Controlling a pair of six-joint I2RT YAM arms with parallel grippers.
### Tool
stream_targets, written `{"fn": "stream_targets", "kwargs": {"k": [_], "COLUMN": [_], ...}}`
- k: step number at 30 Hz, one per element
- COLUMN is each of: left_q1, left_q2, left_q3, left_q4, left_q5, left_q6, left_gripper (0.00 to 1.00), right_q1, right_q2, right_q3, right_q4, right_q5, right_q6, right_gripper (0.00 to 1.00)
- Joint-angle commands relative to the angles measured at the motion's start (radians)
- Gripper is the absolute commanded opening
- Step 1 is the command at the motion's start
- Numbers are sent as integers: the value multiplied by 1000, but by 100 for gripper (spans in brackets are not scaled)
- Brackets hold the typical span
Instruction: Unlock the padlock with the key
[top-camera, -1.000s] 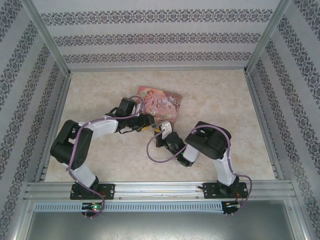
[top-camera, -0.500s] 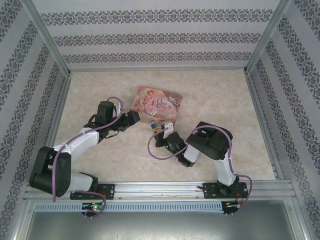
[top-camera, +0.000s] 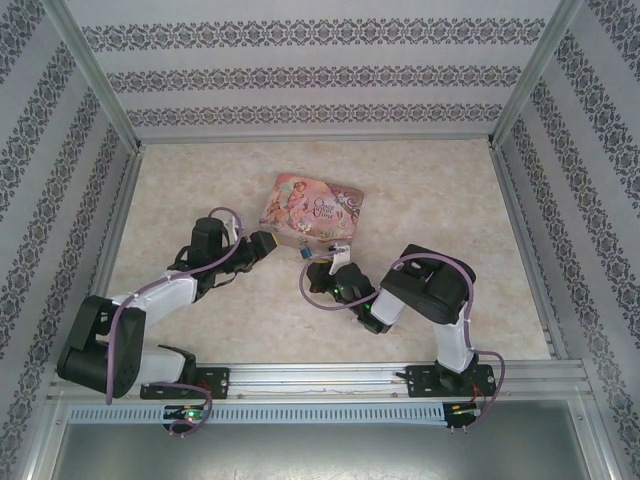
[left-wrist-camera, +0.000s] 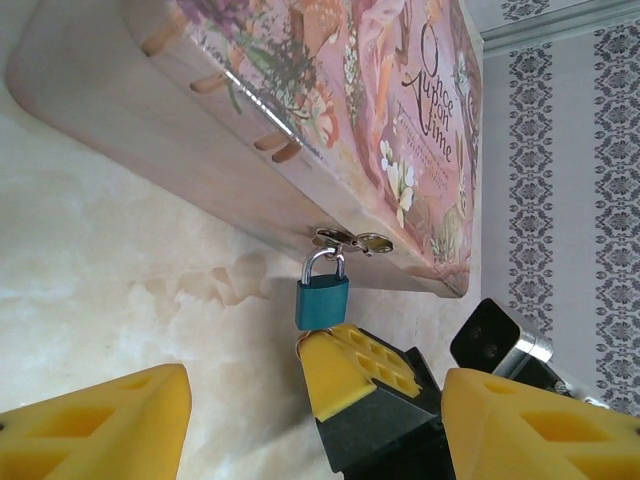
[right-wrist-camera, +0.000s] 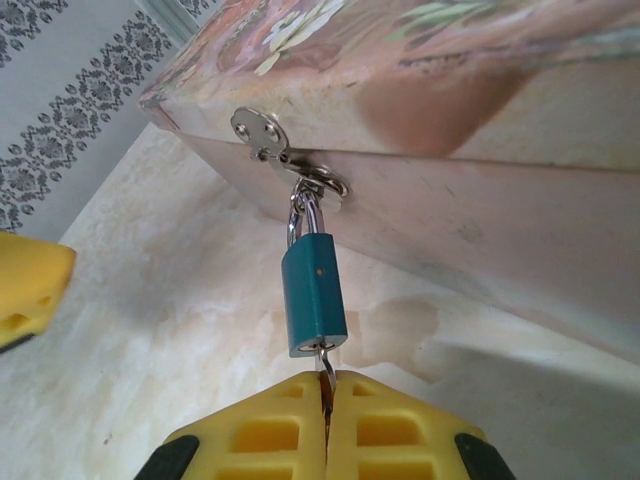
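I should keep the padlock's body (right-wrist-camera: 313, 292) still with my left gripper before my right gripper turns the key, because the teal padlock hangs from the hasp (right-wrist-camera: 312, 210) only by its shackle.
The small teal padlock (right-wrist-camera: 314, 295) hangs by its silvery shackle from the hasp (right-wrist-camera: 262, 132) on the pink box's side wall. In the left wrist view the padlock (left-wrist-camera: 321, 300) sits just beyond the right gripper's yellow fingers (left-wrist-camera: 345, 372). The thin key (right-wrist-camera: 326, 366) runs from the padlock's underside into my right gripper (right-wrist-camera: 325, 385), which is shut on it. My left gripper (left-wrist-camera: 315, 385) is open and holds nothing, a short way back from the padlock. From above, the padlock (top-camera: 301, 253) lies between the left gripper (top-camera: 268, 242) and the right gripper (top-camera: 322, 265).
The pink illustrated box (top-camera: 312, 208) lies flat mid-table, its lid (left-wrist-camera: 400, 110) close above the padlock. Patterned walls and metal rails (top-camera: 310, 375) enclose the marbled tabletop (top-camera: 440, 190). Both arms crowd the area in front of the box.
The left arm has drawn back to the left, away from the padlock, and its jaws have opened wider. The right gripper has stayed shut on the key and edged slightly away from the box.
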Motion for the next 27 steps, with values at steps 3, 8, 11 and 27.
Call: {"fn": "stream_targets", "kwargs": {"k": [3, 8, 11, 27], "left_q1": [10, 9, 8, -43], "left_q2": [55, 118, 155, 325], "left_q3": [-37, -47, -45, -31], "left_q4": [231, 341, 382, 572], "left_q5": [57, 82, 93, 113], "left_q6": [-70, -102, -114, -192], "left_gripper": [67, 66, 66, 64], "right_q1": [-15, -19, -22, -25], "right_q2": [-56, -75, -83, -106], "right_q3": [4, 13, 18, 49], "right_q4": [40, 33, 28, -35], "right_q5": [-32, -39, -44, -64], "right_q6": [104, 153, 181, 248], "right_gripper": [0, 0, 0, 0]}}
